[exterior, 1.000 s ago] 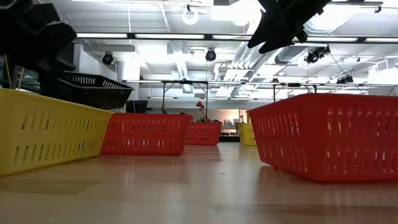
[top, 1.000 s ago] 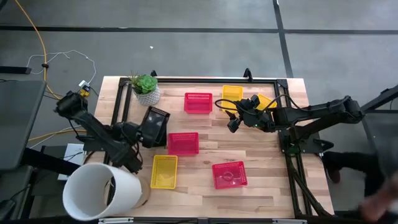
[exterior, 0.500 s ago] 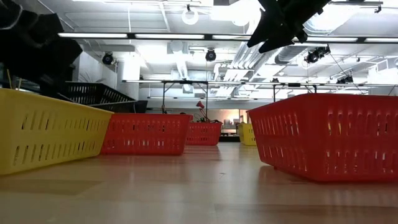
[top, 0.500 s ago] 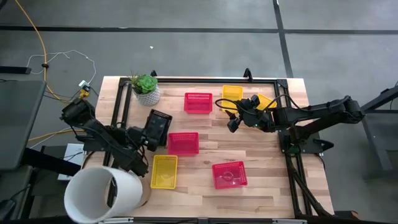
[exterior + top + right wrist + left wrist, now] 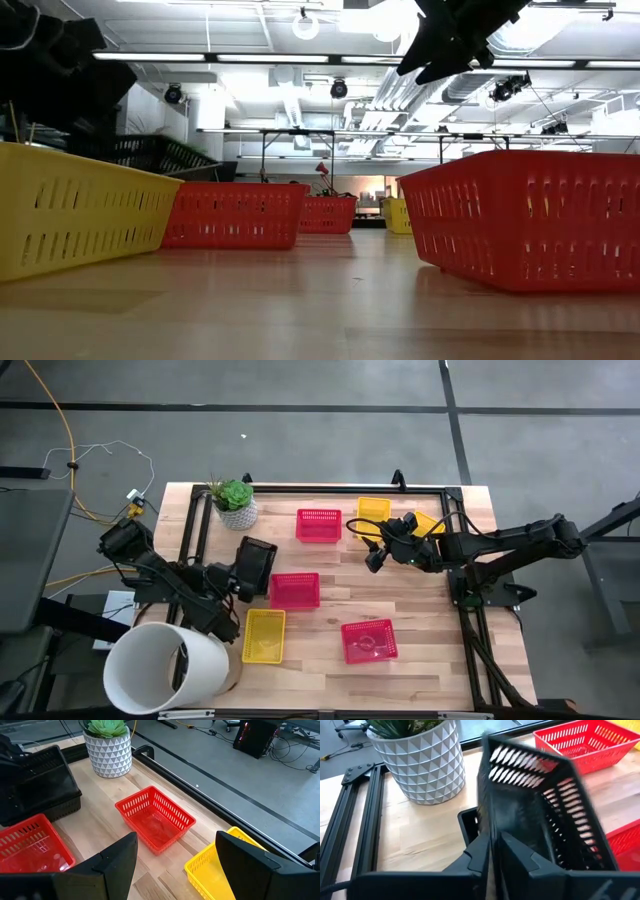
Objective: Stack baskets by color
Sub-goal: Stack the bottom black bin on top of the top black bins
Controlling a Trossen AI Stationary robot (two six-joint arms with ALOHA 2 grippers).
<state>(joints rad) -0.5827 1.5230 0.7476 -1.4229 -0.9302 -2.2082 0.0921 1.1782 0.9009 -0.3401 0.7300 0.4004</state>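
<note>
The upper black basket (image 5: 525, 815) is tilted where my left gripper pinches it. Next, I let go of its end and work the basket down flat into the lower black basket (image 5: 468, 827).
My left gripper (image 5: 233, 577) is at the table's left, shut on a black basket (image 5: 253, 564). That basket sits tilted on a second black basket (image 5: 469, 822) under it. In the low view the black basket (image 5: 160, 155) shows behind a yellow basket (image 5: 70, 205). Three red baskets (image 5: 318, 525) (image 5: 294, 590) (image 5: 369, 640) and a yellow one (image 5: 264, 635) lie on the table. Two more yellow baskets (image 5: 373, 511) (image 5: 424, 520) are at the far right. My right gripper (image 5: 375, 556) hangs open above the table, near those. My left gripper pinches one long side wall of the black basket (image 5: 492, 820) between its two fingers, one finger inside the basket and one outside. The fingers come from the table's left, slanting down. The basket is tilted, with its bottom on the black basket beneath it.
A large white bucket (image 5: 160, 670) lies at the near left corner, close to my left arm. A white pot with a green plant (image 5: 236, 503) stands at the far left. A black frame rail (image 5: 195, 525) runs along the left side.
My left gripper has gone down and a little toward the table's right with the black basket. The basket has sunk lower and lies flatter than before. My right gripper has kept still.
</note>
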